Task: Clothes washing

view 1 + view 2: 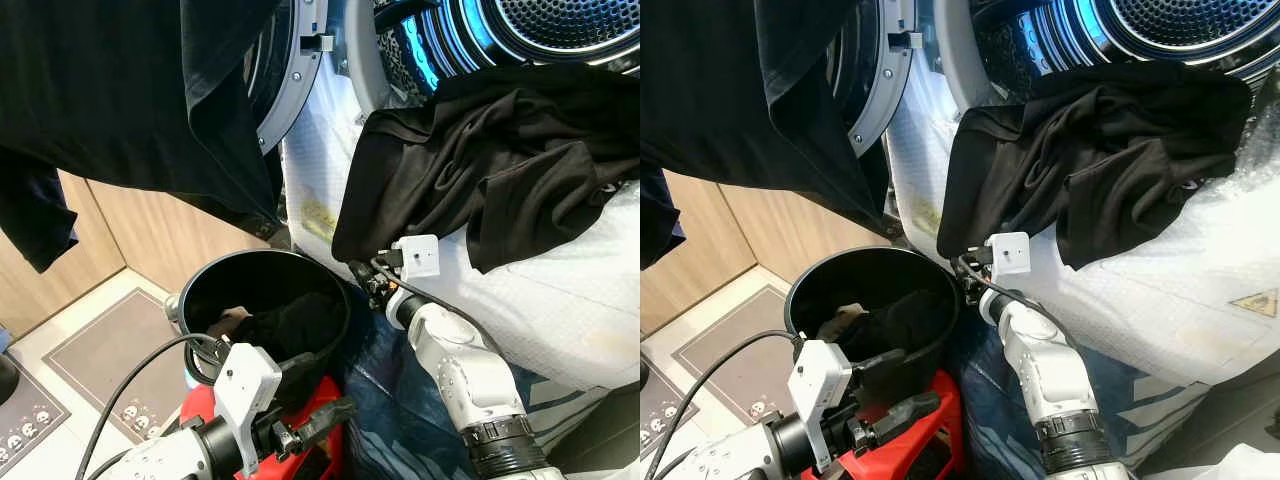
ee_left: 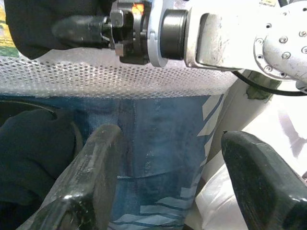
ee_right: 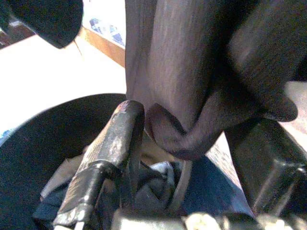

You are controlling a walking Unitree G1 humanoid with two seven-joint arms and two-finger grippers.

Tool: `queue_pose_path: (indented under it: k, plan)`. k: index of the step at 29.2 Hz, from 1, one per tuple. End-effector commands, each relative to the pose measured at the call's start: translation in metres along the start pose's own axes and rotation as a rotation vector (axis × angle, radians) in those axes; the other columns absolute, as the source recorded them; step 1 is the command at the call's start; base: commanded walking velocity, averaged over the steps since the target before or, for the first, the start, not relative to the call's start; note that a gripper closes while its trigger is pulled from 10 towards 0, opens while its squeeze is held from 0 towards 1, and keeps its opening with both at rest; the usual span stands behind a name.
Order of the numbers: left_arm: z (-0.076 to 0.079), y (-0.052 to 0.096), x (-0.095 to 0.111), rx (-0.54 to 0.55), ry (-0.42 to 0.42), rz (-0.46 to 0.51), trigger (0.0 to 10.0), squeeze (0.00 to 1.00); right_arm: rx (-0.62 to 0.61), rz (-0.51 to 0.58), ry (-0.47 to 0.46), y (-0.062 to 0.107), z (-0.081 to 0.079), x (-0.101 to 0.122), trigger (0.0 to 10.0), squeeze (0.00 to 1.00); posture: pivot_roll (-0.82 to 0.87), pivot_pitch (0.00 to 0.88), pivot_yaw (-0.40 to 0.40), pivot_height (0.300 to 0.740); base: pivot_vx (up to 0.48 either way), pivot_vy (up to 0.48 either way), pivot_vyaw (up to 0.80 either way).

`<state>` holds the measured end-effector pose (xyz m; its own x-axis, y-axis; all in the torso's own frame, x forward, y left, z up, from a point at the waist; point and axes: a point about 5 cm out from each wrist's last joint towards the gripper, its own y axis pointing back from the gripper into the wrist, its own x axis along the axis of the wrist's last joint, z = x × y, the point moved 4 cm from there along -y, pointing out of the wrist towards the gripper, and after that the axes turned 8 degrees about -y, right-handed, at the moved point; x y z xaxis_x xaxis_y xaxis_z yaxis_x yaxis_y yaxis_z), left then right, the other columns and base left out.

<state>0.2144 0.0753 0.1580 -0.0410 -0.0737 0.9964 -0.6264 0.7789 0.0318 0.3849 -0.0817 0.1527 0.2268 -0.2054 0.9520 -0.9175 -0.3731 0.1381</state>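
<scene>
The black garment (image 1: pixel 435 165) has its limp folds (image 1: pixel 530 205) spread wide, so it should bunch up and leave a flap outside when the robot pushes the garment's hem into the drum.
A black garment (image 1: pixel 500 160) spills out of the washer drum (image 1: pixel 560 25) and hangs down the bubble-wrapped front. My right gripper (image 1: pixel 365 278) is at its lowest hem. In the right wrist view the fingers (image 3: pixel 115 139) stand wide apart with a fold of the black cloth (image 3: pixel 192 96) hanging between them. Below sits a black bucket (image 1: pixel 200 280) holding dark clothes (image 1: pixel 295 325). My left gripper (image 1: pixel 315 392) is open beside the bucket's near rim, holding nothing; its fingers (image 2: pixel 91 177) point at blue fabric.
A second black garment (image 1: pixel 120 90) drapes over the open washer door (image 1: pixel 295 80) at upper left. Blue patterned fabric (image 1: pixel 390 400) lies against the washer's base. A red object (image 1: pixel 320 450) sits under my left arm. Wooden cabinets (image 1: pixel 160 230) and a floor mat (image 1: pixel 110 350) are to the left.
</scene>
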Motion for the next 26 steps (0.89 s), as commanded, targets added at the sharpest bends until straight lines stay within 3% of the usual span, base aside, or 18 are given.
queue_pose_path:
  k: [1, 2, 3, 4, 5, 6, 16, 26]
  plan:
    - [0.002, -0.001, 0.003, -0.014, -0.004, 0.007, 10.0, 0.0, 0.004, 0.047, -0.018, 0.002, -0.001, 0.009, 10.0, 0.0, 0.09, 0.126, -0.042, 0.74, 0.0, 0.0, 0.0]
    - [0.002, -0.001, 0.003, -0.014, -0.004, 0.007, 10.0, 0.0, 0.004, 0.047, -0.018, 0.002, -0.001, 0.009, 10.0, 0.0, 0.09, 0.126, -0.042, 0.74, 0.0, 0.0, 0.0]
    - [0.002, -0.001, 0.003, -0.014, -0.003, 0.007, 10.0, 0.0, -0.006, 0.052, -0.021, 0.002, 0.001, 0.01, 4.2, 0.0, 0.09, 0.127, -0.042, 0.74, 0.0, 0.0, 0.0]
    - [0.002, -0.002, 0.002, -0.014, -0.004, 0.006, 10.0, 0.0, -0.024, 0.062, -0.041, 0.002, 0.004, 0.011, 1.5, 0.0, 0.09, 0.126, -0.042, 0.74, 0.0, 0.0, 0.0]
    - [0.002, -0.002, 0.002, -0.014, -0.004, 0.006, 10.0, 0.0, -0.024, 0.062, -0.041, 0.002, 0.004, 0.011, 1.5, 0.0, 0.09, 0.126, -0.042, 0.74, 0.0, 0.0, 0.0]
    - [0.001, -0.002, 0.002, -0.014, -0.004, 0.007, 10.0, 0.0, -0.027, 0.065, -0.058, 0.001, 0.005, 0.013, 0.0, 0.0, 0.09, 0.127, -0.04, 0.74, 0.0, 0.0, 0.0]
    - [0.0, -0.003, 0.003, -0.018, -0.009, 0.01, 10.0, 0.0, -0.023, 0.104, -0.077, 0.002, 0.006, 0.02, 0.0, 0.0, 0.08, 0.119, -0.033, 0.74, 0.0, 0.0, 0.0]
    - [-0.002, -0.005, 0.003, -0.022, -0.014, 0.012, 10.0, 0.0, 0.081, 0.195, -0.127, 0.01, -0.005, 0.043, 0.0, 0.0, 0.08, 0.111, -0.03, 0.74, 0.0, 0.0, 0.0]
